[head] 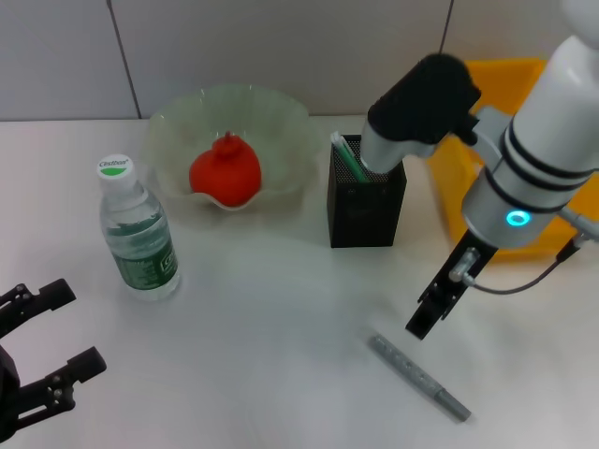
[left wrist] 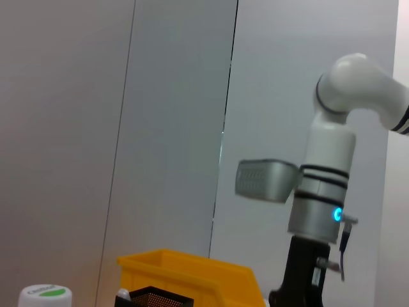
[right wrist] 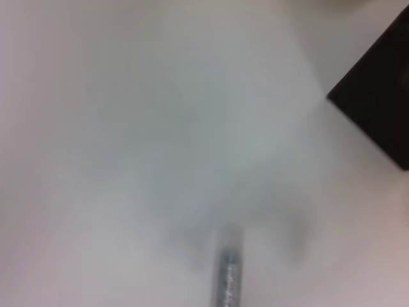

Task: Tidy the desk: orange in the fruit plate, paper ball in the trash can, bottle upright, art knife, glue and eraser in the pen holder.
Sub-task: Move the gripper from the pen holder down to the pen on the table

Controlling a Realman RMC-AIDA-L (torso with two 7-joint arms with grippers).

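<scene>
The grey art knife (head: pixel 420 377) is clear of the black pen holder, so my right gripper should go on down to the knife's end (head: pixel 379 344) nearest the holder before it closes there.
A grey art knife (head: pixel 418 377) lies flat on the white table at front right; it also shows in the right wrist view (right wrist: pixel 229 278). My right gripper (head: pixel 432 309) hangs above and beside its far end. The black mesh pen holder (head: pixel 367 201) stands behind it, with a green-and-white stick (head: pixel 348 157) inside. A red-orange round fruit (head: pixel 225 173) lies in the glass fruit plate (head: pixel 281 117). The clear bottle (head: pixel 138 234) with a white-green cap stands upright on the left. My left gripper (head: pixel 51 341) is open and empty at the front left corner.
A yellow trash can (head: pixel 468 159) stands at the back right behind my right arm, and also shows in the left wrist view (left wrist: pixel 192 275). No paper ball or eraser is in view. A grey wall runs behind the table.
</scene>
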